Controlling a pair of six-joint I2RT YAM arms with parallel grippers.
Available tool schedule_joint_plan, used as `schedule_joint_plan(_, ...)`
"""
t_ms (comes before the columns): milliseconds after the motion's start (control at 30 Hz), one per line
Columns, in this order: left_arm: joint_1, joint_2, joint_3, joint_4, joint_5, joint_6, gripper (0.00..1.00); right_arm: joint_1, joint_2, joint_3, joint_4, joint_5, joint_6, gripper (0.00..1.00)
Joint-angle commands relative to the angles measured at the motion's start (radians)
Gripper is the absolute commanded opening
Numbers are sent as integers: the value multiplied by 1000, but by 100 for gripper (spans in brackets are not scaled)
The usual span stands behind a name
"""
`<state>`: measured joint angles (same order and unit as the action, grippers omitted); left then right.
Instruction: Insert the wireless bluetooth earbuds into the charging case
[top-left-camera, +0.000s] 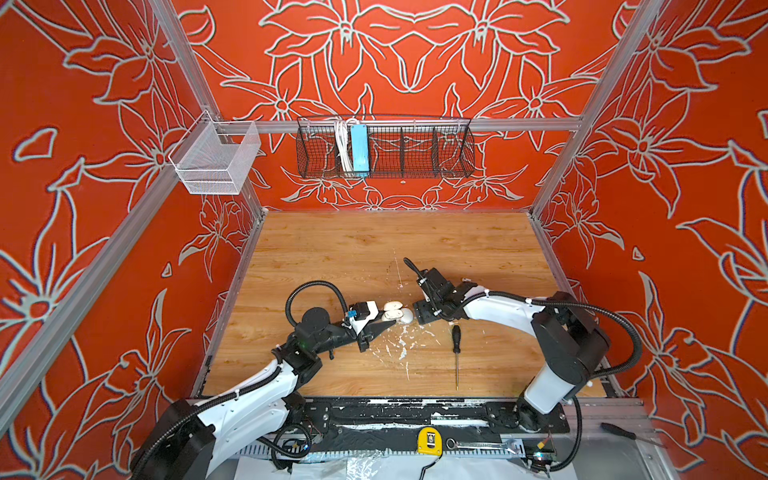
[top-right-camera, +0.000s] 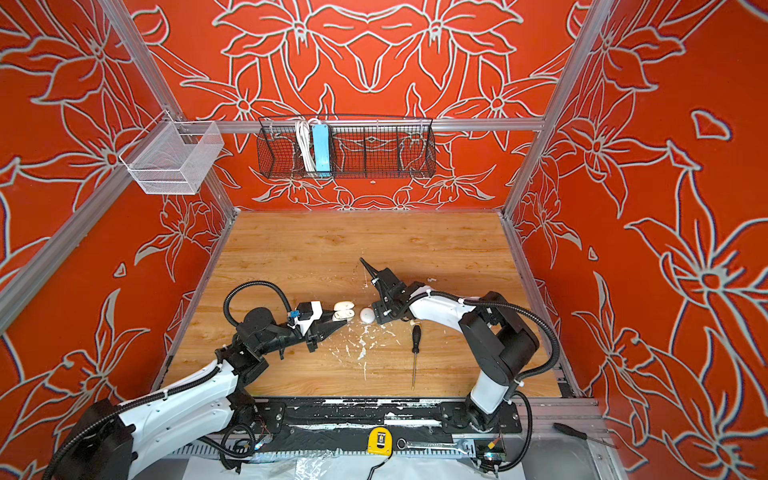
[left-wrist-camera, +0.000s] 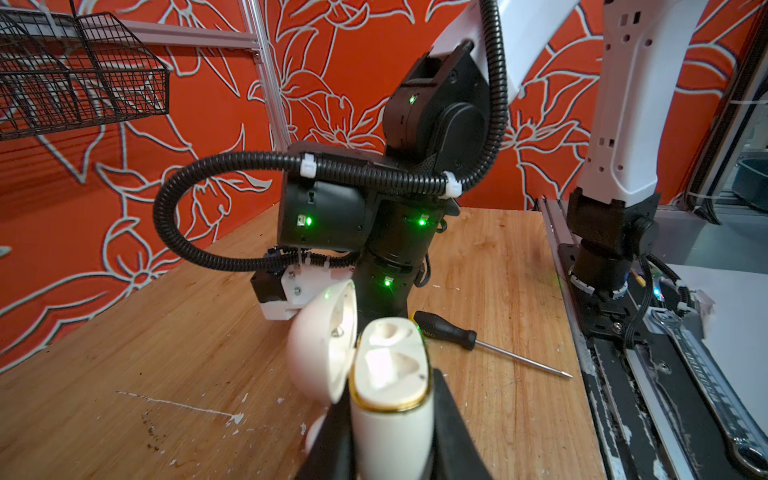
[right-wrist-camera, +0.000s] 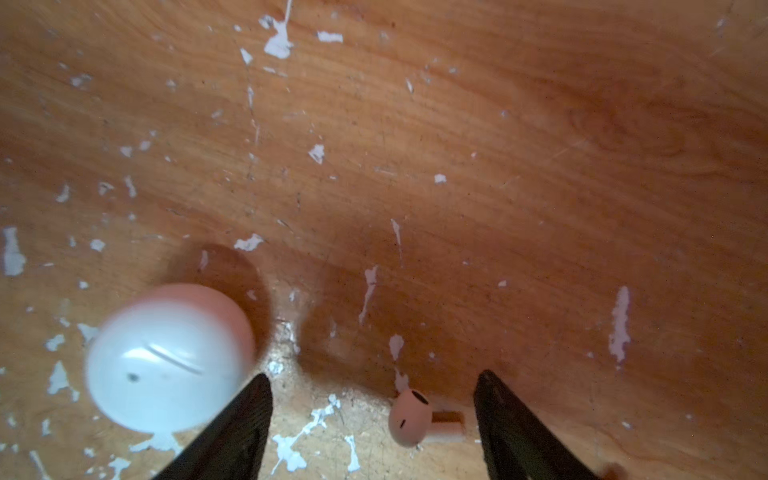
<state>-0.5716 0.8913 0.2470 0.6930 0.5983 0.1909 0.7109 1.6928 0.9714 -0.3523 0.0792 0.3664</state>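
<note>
Next, my right gripper turns the earbud first and takes it by its round head (right-wrist-camera: 409, 420), because the earbud's stem (right-wrist-camera: 445, 430) lies crosswise toward a finger of that gripper.
My left gripper (left-wrist-camera: 392, 440) is shut on the base of the charging case (left-wrist-camera: 388, 374), a white clamshell with a gold rim. Its domed lid (left-wrist-camera: 322, 345) hangs open and both sockets show empty. In both top views the case (top-left-camera: 392, 311) sits left of the table's middle. One of the wireless bluetooth earbuds (right-wrist-camera: 409, 417), white with a short stem, lies on the wood. My right gripper (right-wrist-camera: 374, 415) hangs over it, open, one finger on each side and neither touching it. That earbud lies right of the case.
A closed white rounded box (right-wrist-camera: 166, 357) lies on the table just outside one right finger, between the two grippers (top-right-camera: 367, 316). A black-handled screwdriver (top-left-camera: 456, 349) lies nearer the front. White paint flecks (top-left-camera: 401, 345) dot the wood. A wire basket (top-left-camera: 384, 147) hangs on the back wall.
</note>
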Motion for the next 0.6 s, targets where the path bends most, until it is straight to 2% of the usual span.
schedule_joint_plan(0, -8, -14, 25, 11, -3, 18, 0, -2, 8, -4, -21, -24, -4, 77)
schedule_joint_plan(267, -11, -22, 25, 7, -5, 19, 0, -2, -43, -84, 6, -103, 73, 73)
schedule_joint_plan(567, -14, -32, 25, 0, -8, 21, 0, 14, -87, -121, 6, -135, 113, 69)
